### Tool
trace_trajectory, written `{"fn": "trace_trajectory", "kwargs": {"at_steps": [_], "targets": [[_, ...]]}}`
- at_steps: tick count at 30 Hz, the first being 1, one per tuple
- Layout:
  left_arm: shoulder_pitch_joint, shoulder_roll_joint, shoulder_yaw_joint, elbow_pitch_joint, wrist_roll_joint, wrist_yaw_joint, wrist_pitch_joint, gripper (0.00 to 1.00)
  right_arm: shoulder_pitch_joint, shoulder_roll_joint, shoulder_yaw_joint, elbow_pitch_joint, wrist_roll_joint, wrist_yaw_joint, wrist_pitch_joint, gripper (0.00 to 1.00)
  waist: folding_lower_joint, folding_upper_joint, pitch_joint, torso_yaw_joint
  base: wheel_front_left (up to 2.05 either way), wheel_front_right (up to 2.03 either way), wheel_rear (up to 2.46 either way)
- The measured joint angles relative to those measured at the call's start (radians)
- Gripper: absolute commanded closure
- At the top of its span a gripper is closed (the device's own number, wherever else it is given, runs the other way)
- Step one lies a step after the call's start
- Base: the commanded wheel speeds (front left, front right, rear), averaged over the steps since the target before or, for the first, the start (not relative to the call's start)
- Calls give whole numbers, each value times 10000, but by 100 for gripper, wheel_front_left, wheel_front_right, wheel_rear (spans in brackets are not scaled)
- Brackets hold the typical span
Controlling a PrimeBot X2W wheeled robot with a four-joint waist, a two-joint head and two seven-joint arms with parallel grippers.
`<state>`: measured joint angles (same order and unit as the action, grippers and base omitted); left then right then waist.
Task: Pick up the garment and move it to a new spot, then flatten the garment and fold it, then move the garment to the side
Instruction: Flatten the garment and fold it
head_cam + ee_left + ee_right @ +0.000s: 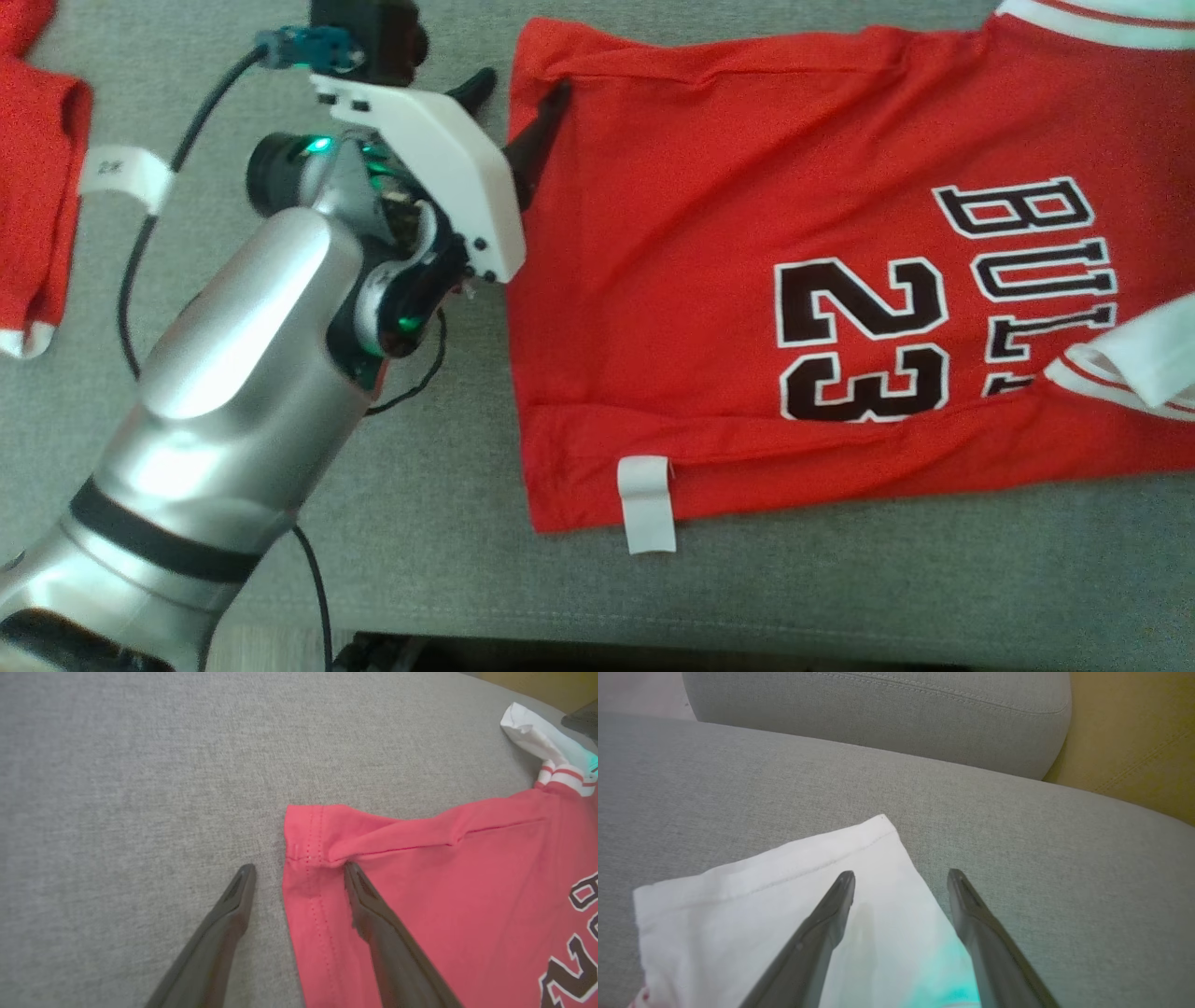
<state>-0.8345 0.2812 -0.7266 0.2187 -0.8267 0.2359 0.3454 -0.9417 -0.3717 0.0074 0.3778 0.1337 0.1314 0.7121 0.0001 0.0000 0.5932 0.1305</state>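
Observation:
I expect the jersey's far side (762, 95) to fold over the black print when I bring that side's corner across, because the jersey's near flap (807, 461) lies flat along its crease.
The garment (709, 280) is a red jersey with a black "23" and white-trimmed sleeves, spread on a grey sofa cushion (448, 448). My left gripper (516, 96) stands open at the far left corner of its hem. In the left wrist view the left gripper (299, 870) straddles that hem corner (308, 835): one finger rests on the grey fabric, the other on the red cloth. My right gripper (901, 876) is open over the garment's white sleeve (761, 896), with nothing pinched between its fingers.
A second red garment (37, 187) with white trim lies at the far left. A white tag (646, 504) hangs from the jersey's near hem. The sofa's back cushion (878, 718) rises behind, with a yellow-brown surface (1134, 742) beside it.

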Motion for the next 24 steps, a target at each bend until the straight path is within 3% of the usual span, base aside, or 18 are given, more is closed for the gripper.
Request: {"fn": "trace_trajectory", "kwargs": {"at_steps": [15,16,17,18,19,20,21,24], "targets": [[-564,-727,-414,723,67,-512,-82,0,-991,167,-368,2217,-472,0,-491,0,-1,0,108,344,0,0,0],[-576,-744,-414,721,67,-512,-82,0,-1006,173,-397,2280,-472,2,-489,16,-1,0,135,344,0,0,0],[-600,-755,-414,721,67,-516,-82,16,-1056,190,-426,2334,-472,2,-491,40,-1,0,161,342,0,0,0],[-640,-759,-418,723,67,-533,-81,48,-1144,205,-426,2372,-474,2,-491,63,0,0,183,339,0,0,0],[-703,-763,-428,759,65,-598,-77,64,-1231,219,-422,2406,-474,0,-493,100,0,0,195,336,0,0,0],[-750,-761,-437,796,63,-608,-46,95,-1299,255,-422,2468,-472,0,-495,100,0,0,197,332,0,0,0],[-757,-761,-458,825,54,-637,-38,100,-1338,299,-422,2514,-464,2,-546,100,0,0,192,326,0,0,0],[-752,-755,-477,901,52,-750,-40,100,-1333,418,-410,2569,-454,0,-928,100,0,0,155,294,0,0,0]]}}
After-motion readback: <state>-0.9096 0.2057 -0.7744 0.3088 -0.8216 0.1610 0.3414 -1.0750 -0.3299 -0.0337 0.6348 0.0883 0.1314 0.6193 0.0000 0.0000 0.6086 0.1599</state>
